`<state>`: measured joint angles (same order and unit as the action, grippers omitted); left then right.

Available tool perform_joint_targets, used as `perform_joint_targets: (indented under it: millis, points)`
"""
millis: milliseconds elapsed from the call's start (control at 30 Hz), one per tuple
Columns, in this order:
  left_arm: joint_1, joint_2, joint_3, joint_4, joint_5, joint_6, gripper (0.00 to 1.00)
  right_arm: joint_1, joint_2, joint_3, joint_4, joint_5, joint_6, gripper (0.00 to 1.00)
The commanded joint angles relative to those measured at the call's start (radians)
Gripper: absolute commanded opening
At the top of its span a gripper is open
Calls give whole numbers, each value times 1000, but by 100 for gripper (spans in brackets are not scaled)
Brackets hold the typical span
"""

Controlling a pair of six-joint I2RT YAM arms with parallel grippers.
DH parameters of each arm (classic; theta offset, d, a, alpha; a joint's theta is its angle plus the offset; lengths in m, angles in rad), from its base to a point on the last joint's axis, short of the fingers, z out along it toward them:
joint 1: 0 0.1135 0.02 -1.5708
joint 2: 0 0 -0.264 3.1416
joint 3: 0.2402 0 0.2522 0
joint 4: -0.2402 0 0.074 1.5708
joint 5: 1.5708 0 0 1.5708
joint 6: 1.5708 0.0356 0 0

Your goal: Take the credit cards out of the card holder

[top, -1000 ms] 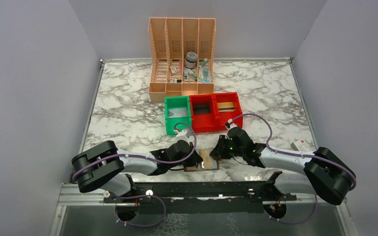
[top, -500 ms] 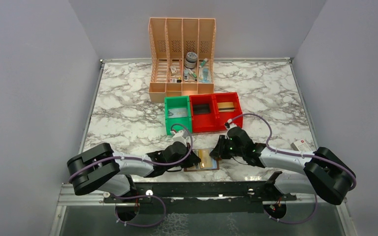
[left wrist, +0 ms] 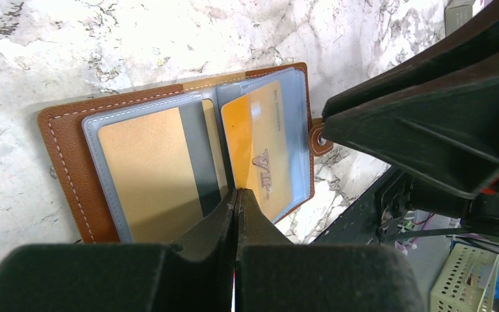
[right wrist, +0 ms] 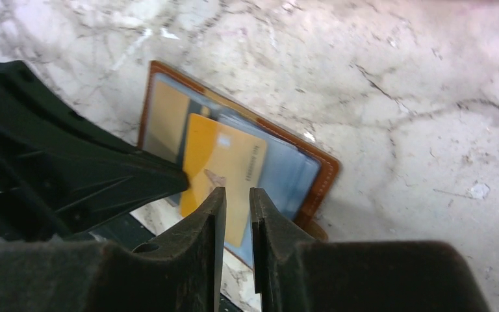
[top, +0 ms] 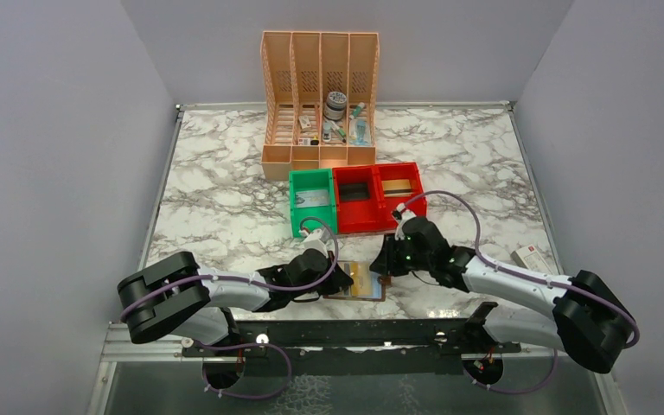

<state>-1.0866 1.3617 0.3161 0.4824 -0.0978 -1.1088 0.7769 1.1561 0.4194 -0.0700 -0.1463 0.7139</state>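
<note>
The left gripper's fingers catch only the gold card's edge [left wrist: 236, 177], so next the right gripper presses on the sleeve [left wrist: 297, 123] while the left gripper opens and grips the card deeper.
The brown card holder [top: 368, 290] [left wrist: 65, 162] [right wrist: 325, 175] lies open flat near the table's front edge, with grey plastic sleeves inside. A tan credit card [left wrist: 149, 172] sits in the left sleeve. A gold credit card marked VIP [left wrist: 256, 146] [right wrist: 224, 166] lies over the right sleeve, sticking partly out of it. My left gripper [top: 339, 281] [left wrist: 236, 193] is shut, its tips down on the holder's middle fold. My right gripper [top: 386, 264] [right wrist: 237, 192] hovers at the gold card's edge, jaws a narrow gap apart with nothing between them.
A green bin [top: 313, 201] and two red bins [top: 379, 194] stand just behind the holder. The peach file organiser [top: 320, 95] is further back. A small white box [top: 532, 256] lies at the right. The black rail [top: 354, 333] runs along the near edge.
The left arm shifted slightly left with its shut tips staying on the holder. The right gripper lifted back a little and its jaws parted slightly.
</note>
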Motion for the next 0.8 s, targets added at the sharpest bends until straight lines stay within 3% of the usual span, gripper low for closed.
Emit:
perform_joint_targets:
  millis: [0, 167, 367, 600, 767]
  points:
    - [3, 9, 15, 15, 4, 11, 0, -4, -23, 58, -11, -87, -53, 22]
    - [4, 3, 13, 15, 3, 11, 0, -4, 58, 79, 18, -169, -52, 22]
    - [4, 4, 18, 16, 12, 18, 0, -4, 128, 28, -20, -3, 12, 22]
    - [5, 46, 35, 18, 28, 19, 24, -4, 180, -29, -16, 64, 54, 22]
    - [4, 61, 38, 27, 14, -6, 27, -4, 165, -42, -11, 74, 64, 22]
